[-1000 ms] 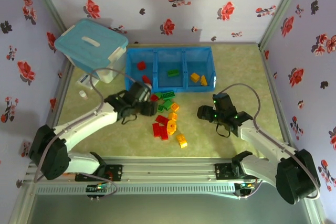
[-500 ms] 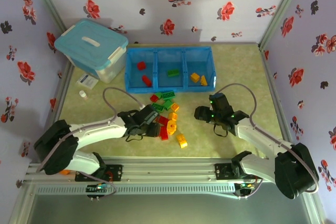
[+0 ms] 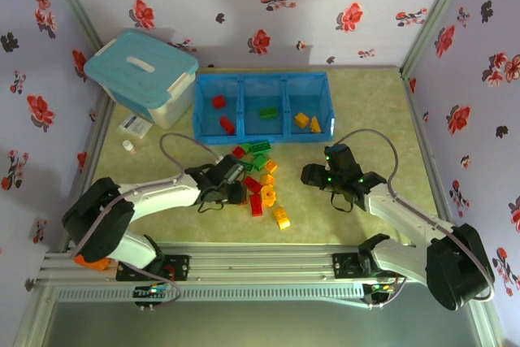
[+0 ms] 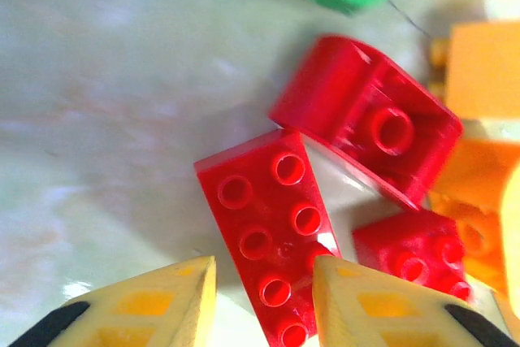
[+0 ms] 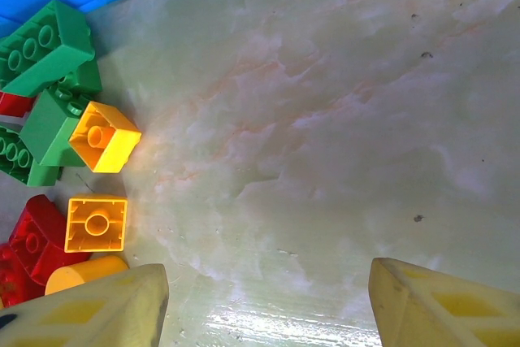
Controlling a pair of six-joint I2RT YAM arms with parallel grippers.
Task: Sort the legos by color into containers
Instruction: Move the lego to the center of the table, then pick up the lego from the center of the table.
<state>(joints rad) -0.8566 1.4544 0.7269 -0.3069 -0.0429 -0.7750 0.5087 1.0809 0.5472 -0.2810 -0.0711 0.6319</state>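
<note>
Next, my left gripper opens wider and closes squarely across both long sides (image 4: 265, 248), since the long red brick slants beneath it, one finger over its studded edge (image 4: 323, 241).
The legos lie in a loose pile (image 3: 260, 180) in front of the containers, a blue tray (image 3: 262, 79). Its left bay holds red bricks (image 3: 219, 101), the middle bay a green one (image 3: 267, 112), the right bay yellow-orange ones (image 3: 302, 119). My left gripper (image 3: 238, 193) is low at the pile's left edge. In the left wrist view the left gripper (image 4: 264, 262) is above the near end of a long red brick (image 4: 264, 225), which lies at a slant, with one finger over its studded edge. An arched red brick (image 4: 370, 127) lies just beyond. My right gripper (image 3: 313, 175) (image 5: 268, 270) stands open over bare table, right of the pile.
A white tub with a light-blue lid (image 3: 142, 71) stands at the back left, beside the tray. A small card (image 3: 136, 125) and a tiny white cap (image 3: 128, 145) lie in front of it. Flowered walls close in the table on three sides.
My left arm came back from beside the tray down to the pile, and its jaws closed in above the long red brick, not around it. The right arm has barely moved.
</note>
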